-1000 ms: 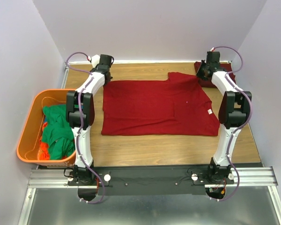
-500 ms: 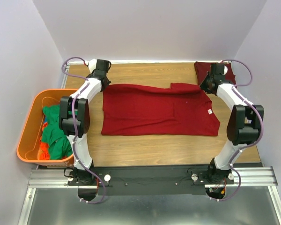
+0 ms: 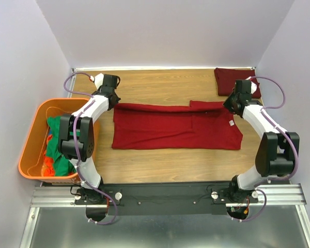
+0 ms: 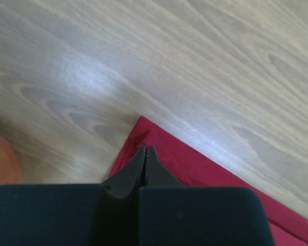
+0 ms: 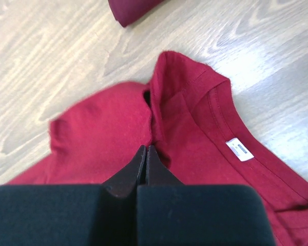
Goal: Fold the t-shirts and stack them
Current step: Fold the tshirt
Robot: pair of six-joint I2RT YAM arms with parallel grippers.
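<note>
The red t-shirt's turned edge (image 3: 155, 108) is stretched between both grippers. My left gripper should continue to lower the t-shirt's corner toward the t-shirt's near side (image 3: 121, 121) and then let go of the flat fold.
A bright red t-shirt (image 3: 175, 128) lies across the middle of the wooden table, its far edge turned over toward the near side in a fold. My left gripper (image 3: 114, 104) is shut on the shirt's far left corner (image 4: 195, 166); its closed tips (image 4: 145, 149) hold the cloth up off the table. At the collar end, my right gripper (image 3: 229, 106) is shut on the shirt (image 5: 97, 133), with its closed tips (image 5: 145, 148) at a raised crease. A folded dark maroon t-shirt (image 3: 231, 80) sits at the far right corner, also seen as a maroon t-shirt edge (image 5: 133, 10).
An orange tub (image 3: 30, 139) stands off the table's left edge with green t-shirts (image 3: 62, 144) and some orange cloth inside. A white size label (image 5: 239, 149) shows inside the red collar. Walls close in the table on the far, left and right sides.
Both grippers have drawn back toward the near side, pulling the red shirt's far edge with them. The shirt now looks narrower, and the maroon shirt is uncovered.
</note>
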